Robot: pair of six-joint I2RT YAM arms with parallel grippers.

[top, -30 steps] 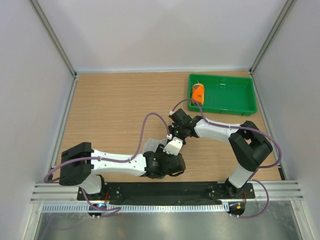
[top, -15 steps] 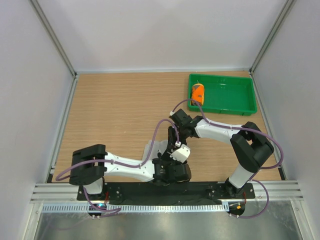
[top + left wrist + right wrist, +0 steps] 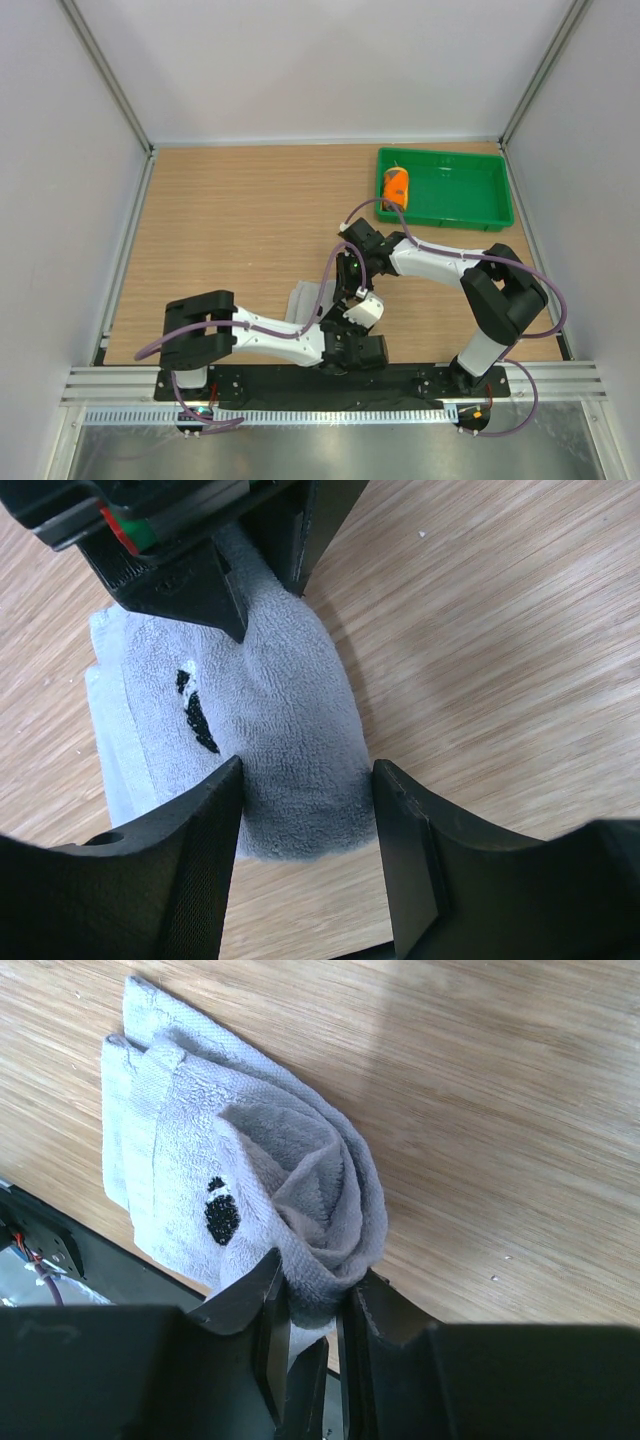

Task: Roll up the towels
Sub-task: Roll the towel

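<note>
The grey roll's end (image 3: 318, 1222) is crumpled between my right gripper's fingers, so next my right gripper opens wide and goes over both sides of the roll while my left gripper holds the roll's near end (image 3: 306, 805).
The light grey towel (image 3: 303, 298) lies partly rolled on the wooden table near the front edge. My right gripper (image 3: 310, 1290) is shut on the rolled end of the grey towel (image 3: 300, 1190); it also shows in the top view (image 3: 345, 293). My left gripper (image 3: 305, 815) is open, its fingers on either side of the other end of the grey roll (image 3: 280, 740), and in the top view it sits just in front of the towel (image 3: 342, 322). The orange towel (image 3: 396, 186) stands rolled at the left end of the green tray (image 3: 460, 190).
The green tray sits at the back right of the table. A black mounting rail (image 3: 260, 378) runs along the near edge just in front of the towel. White walls enclose the table on the left, back and right.
My left arm has swung right and drawn back toward the near edge, its gripper now at the front end of the grey roll. My right gripper stays shut on the towel.
</note>
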